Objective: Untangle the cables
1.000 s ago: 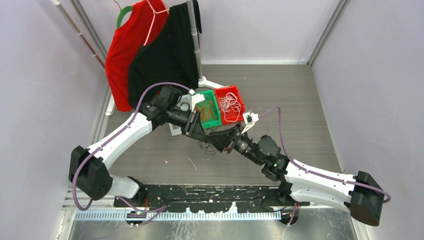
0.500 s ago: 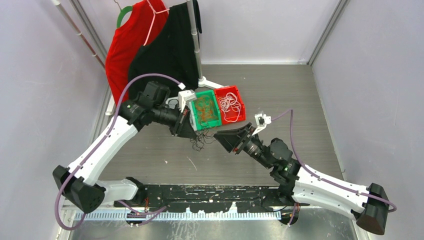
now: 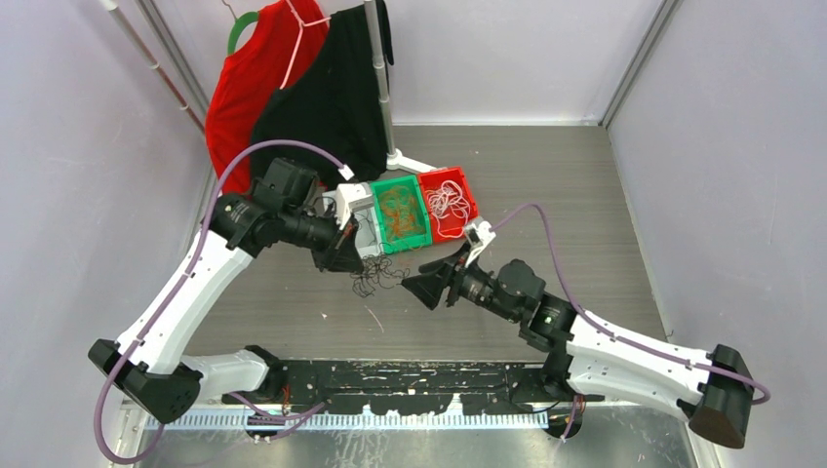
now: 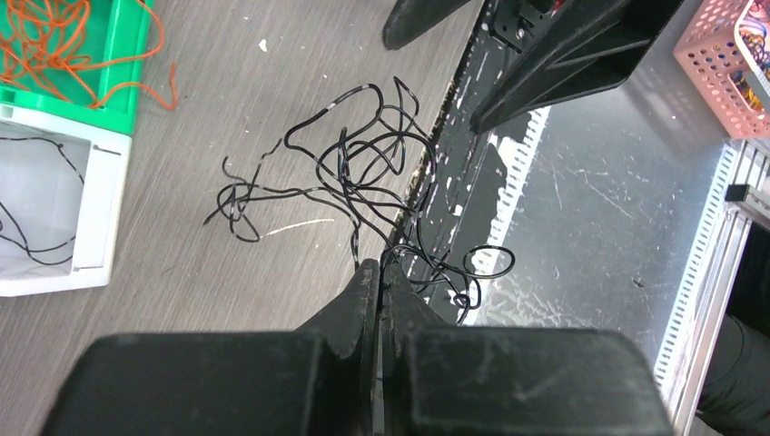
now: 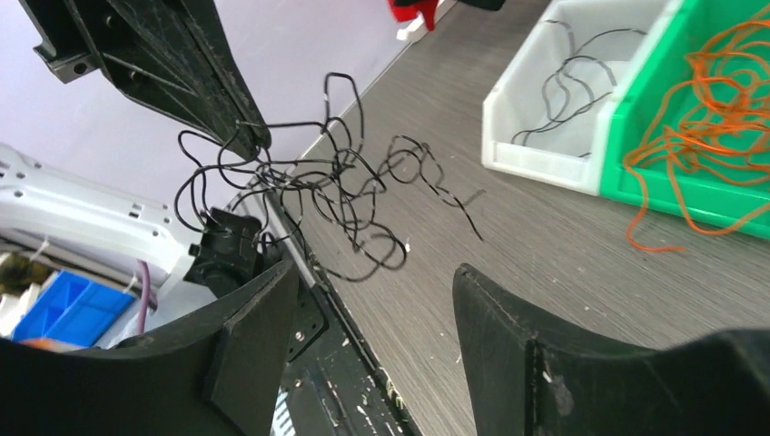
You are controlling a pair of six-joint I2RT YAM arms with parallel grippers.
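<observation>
The black cables bunch in a snarl under my left gripper's tip, so my right gripper should take their free loops before my left gripper opens and regrips.
My left gripper is shut on a strand of the black cables, a loose snarl that dangles from its tip over the table. In the left wrist view the jaws pinch one strand and the black cables spread out below. My right gripper is open and empty just right of the snarl; its view shows the black cables ahead of its spread fingers. Orange cables lie in a green bin, white cables in a red bin.
A white bin holding a black strand sits left of the green bin. A rack with red and black garments stands at the back left. The black base rail runs along the near edge. A pink basket lies beyond it.
The two grippers were close together by the bins. The left arm has pulled back to the left with the black snarl. The right gripper has come apart from it and now sits lower, open.
</observation>
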